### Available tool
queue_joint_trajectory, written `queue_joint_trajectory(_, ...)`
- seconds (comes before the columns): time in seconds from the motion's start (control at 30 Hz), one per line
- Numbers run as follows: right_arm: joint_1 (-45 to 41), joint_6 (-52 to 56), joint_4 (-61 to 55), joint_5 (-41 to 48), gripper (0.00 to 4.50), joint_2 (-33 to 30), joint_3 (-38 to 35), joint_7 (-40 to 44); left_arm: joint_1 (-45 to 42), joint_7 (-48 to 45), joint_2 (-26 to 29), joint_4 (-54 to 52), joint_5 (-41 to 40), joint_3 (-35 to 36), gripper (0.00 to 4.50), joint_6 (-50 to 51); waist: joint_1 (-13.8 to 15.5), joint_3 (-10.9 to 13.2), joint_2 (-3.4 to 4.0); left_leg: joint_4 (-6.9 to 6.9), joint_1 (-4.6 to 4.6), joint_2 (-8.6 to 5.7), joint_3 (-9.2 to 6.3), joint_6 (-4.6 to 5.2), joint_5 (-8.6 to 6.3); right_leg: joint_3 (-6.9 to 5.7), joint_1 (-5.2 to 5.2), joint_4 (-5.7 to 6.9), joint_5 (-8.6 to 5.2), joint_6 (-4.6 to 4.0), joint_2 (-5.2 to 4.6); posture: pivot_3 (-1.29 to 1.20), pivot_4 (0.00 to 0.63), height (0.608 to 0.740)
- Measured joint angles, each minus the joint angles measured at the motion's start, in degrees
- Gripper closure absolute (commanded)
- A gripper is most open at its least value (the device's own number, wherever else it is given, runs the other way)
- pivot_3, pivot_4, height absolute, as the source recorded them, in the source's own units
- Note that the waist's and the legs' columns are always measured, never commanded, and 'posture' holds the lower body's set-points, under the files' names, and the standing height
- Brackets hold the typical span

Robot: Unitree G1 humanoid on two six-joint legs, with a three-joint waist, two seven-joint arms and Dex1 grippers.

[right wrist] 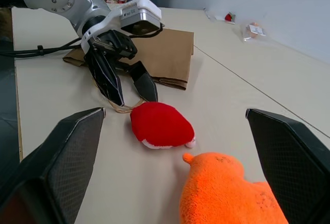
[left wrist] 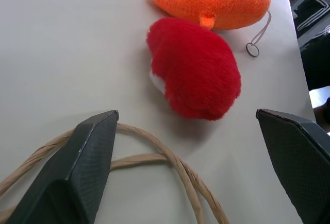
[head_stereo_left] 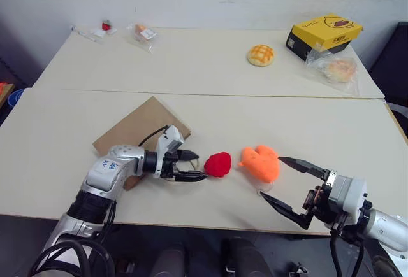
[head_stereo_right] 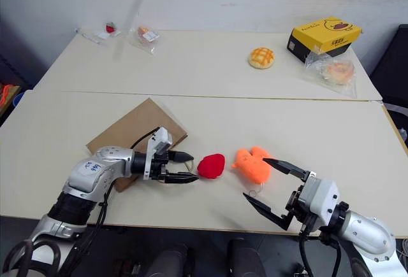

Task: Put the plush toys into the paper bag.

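The paper bag (head_stereo_left: pixel 136 128) is lying flat and its cord handles (left wrist: pixel 174 160) are stretched out loose. The paper bag's opening will not spread wide just from my left gripper lifting a cord handle.
The red plush toy (head_stereo_left: pixel 218 163) lies near the front of the table, and the orange plush toy (head_stereo_left: pixel 260 162) with its small metal ring (left wrist: pixel 252 49) lies just to its right. To their left the brown paper bag (head_stereo_left: pixel 140 127) lies flat, its cord handles (left wrist: pixel 154 157) stretched toward the red toy. My left gripper (head_stereo_left: pixel 199 166) hovers open over those handles, its tips just short of the red toy and pointing at it. My right gripper (head_stereo_left: pixel 273 178) is open at the orange toy's right side, with nothing between its fingers.
On the far table stand a yellow box (head_stereo_left: pixel 324 33), a checkered bun (head_stereo_left: pixel 261 55), a bagged bun (head_stereo_left: pixel 338 70) and small packets (head_stereo_left: pixel 145 33) at the back left. The table's front edge runs just below both grippers.
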Motion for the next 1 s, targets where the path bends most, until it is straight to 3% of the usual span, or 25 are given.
queue_joint_trajectory(0.23, 1.85, -2.99, 1.83, -1.27, 0.03, 1.05, -0.15, 0.76, -0.96, 0.21, 0.33, -0.01, 4.13, -2.12, 0.00, -3.43, 0.09, -0.02, -0.02, 0.09, 0.02, 0.00, 0.01, 0.00, 0.00, 0.03, 0.02, 0.08, 0.00, 0.01, 0.00, 0.00, 0.150, 0.740)
queue_joint_trajectory(0.5, 3.83, -5.64, 4.08, -2.14, 0.03, 2.13, -1.65, 1.63, -0.59, -3.50, 8.46, -3.11, 3.92, 1.13, 0.00, -3.21, -0.15, -0.02, -0.01, 0.08, 0.02, 0.05, 0.02, -0.02, -0.01, 0.07, -0.01, 0.11, -0.01, 0.00, 0.01, 0.00, 0.150, 0.740)
queue_joint_trajectory(1.0, 4.23, -5.57, 3.93, -2.15, 0.03, 2.23, -1.66, 1.33, -4.76, -3.53, 3.14, -2.19, 7.19, -6.13, 0.00, 0.64, 0.52, -0.01, -0.03, 0.11, -0.02, 0.05, 0.03, 0.05, -0.04, 0.08, -0.02, 0.10, -0.01, 0.00, 0.03, 0.00, 0.150, 0.740)
